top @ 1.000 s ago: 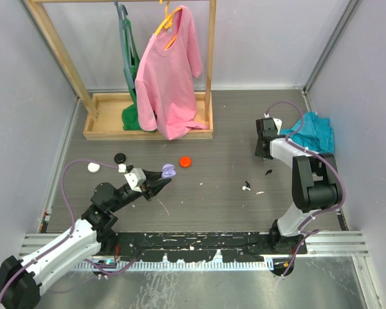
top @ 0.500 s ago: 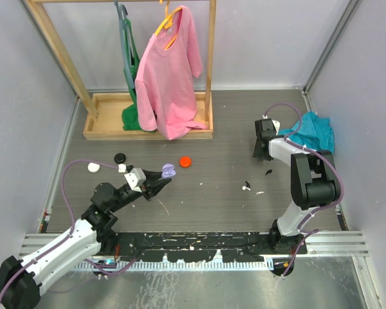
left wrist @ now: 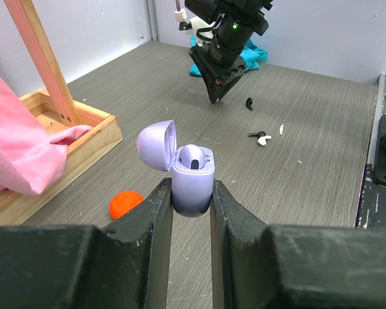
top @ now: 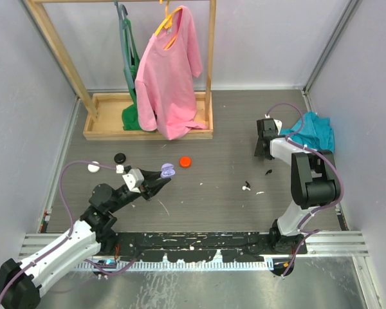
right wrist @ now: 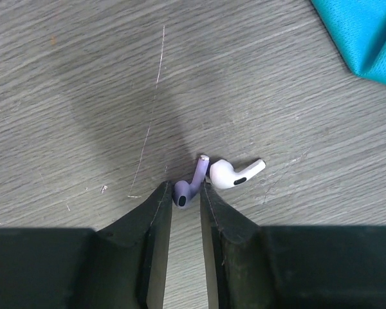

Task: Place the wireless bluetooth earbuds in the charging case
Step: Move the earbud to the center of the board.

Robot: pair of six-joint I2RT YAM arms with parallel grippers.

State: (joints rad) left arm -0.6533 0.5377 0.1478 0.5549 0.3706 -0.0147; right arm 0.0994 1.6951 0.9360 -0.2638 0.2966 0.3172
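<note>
The lilac earbud's stem (right wrist: 201, 170) is at a slant across my right gripper's fingers. Next, I put the earbud down near the red case and turn my gripper before I insert the earbud.
My left gripper (left wrist: 192, 190) is shut on a lilac charging case (left wrist: 193, 172), held upright above the table with its lid tipped open; a lilac bud sits in one slot. From above, the case (top: 169, 170) is left of centre. At the far right my right gripper (right wrist: 186, 188) points down at the table, shut on a lilac earbud (right wrist: 189, 187) at the table surface. A white earbud (right wrist: 235, 173) lies touching its stem. More earbuds lie mid-right: two dark ones (top: 268, 172) and a white one (top: 246, 188).
A red round case (top: 185, 161), a black one (top: 119, 158) and a white one (top: 93, 167) lie on the table's left half. A wooden rack (top: 148, 132) with a pink shirt (top: 170, 71) stands at the back. A teal cloth (top: 314, 132) lies by the right arm.
The right wrist has shifted only slightly over the lilac earbud. The left arm and the case have stayed where they were.
</note>
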